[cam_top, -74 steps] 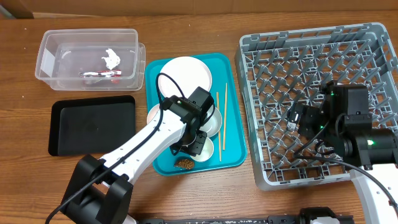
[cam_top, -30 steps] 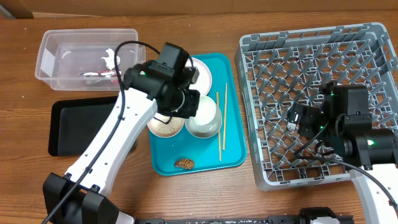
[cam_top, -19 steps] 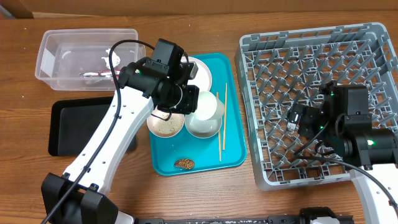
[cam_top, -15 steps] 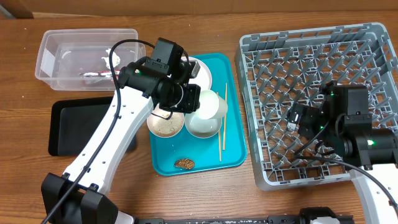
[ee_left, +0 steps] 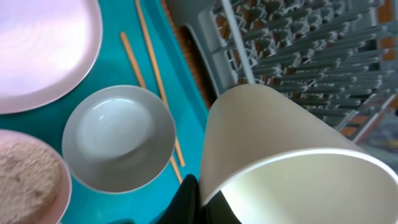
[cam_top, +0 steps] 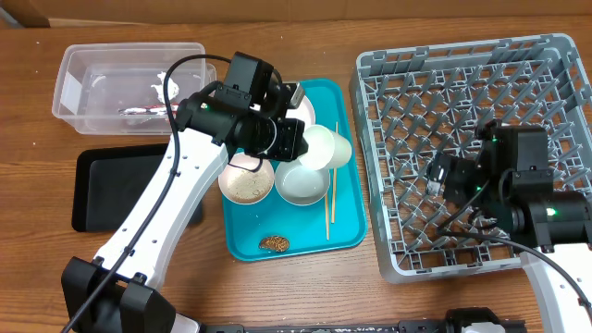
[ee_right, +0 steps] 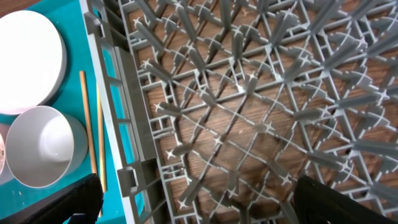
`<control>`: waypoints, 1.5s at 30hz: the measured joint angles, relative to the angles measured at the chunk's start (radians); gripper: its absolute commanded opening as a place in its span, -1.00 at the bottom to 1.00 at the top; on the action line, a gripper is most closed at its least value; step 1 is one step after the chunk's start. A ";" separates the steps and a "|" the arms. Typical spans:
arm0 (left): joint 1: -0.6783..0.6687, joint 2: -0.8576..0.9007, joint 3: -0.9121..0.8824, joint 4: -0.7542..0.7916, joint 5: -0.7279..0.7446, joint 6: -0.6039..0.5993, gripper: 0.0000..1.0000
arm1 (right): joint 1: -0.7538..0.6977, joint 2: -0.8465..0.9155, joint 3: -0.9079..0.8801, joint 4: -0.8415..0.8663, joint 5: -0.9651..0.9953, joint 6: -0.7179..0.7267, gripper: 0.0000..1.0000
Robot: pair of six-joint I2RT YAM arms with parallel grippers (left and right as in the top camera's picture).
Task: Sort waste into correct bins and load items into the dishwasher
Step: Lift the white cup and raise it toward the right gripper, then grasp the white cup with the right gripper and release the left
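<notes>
The robot's left gripper holds the small white cup by its rim point(cam_top: 315, 148) and leaves the cup's base free, so the robot's right gripper should keep moving closer until it closes on the cup's base point(cam_top: 345, 152).
My left gripper point(cam_top: 294, 141) is shut on the rim of the small white cup point(cam_top: 326, 148) and holds it tipped on its side above the teal tray's right half, over the chopsticks point(cam_top: 330, 190). In the left wrist view the cup point(ee_left: 280, 143) fills the right side, with the pale grey bowl point(ee_left: 118, 146) to the left of it. The grey dish rack point(cam_top: 365, 157) lies just to the right. My right gripper point(cam_top: 453, 180) hovers open over the rack point(ee_right: 249, 112) with nothing between its fingers point(ee_right: 56, 199). The white plate point(cam_top: 282, 104) is partly hidden by my left arm.
A bowl with brownish scraps point(cam_top: 245, 185) and a brown food lump point(cam_top: 274, 243) sit on the teal tray point(cam_top: 310, 231). The clear tub point(cam_top: 129, 88) at the back left holds the wrapper point(cam_top: 148, 111) and tissue point(cam_top: 165, 88). In front of it lies the black tray point(cam_top: 129, 185).
My left arm lifted the cup off the teal tray and carried it right, tipping it sideways towards the rack. The right arm stayed still.
</notes>
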 measured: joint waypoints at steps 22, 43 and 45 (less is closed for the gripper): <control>0.220 0.000 0.000 0.264 0.530 -0.050 -0.92 | -0.002 0.093 0.003 0.374 -0.220 -0.004 1.00; 0.258 0.003 0.000 0.330 0.888 0.019 -0.92 | -0.001 0.259 0.004 0.829 -1.257 -0.098 1.00; 0.252 0.005 0.000 0.330 0.888 0.019 -0.92 | -0.001 0.258 0.004 0.849 -1.271 -0.100 1.00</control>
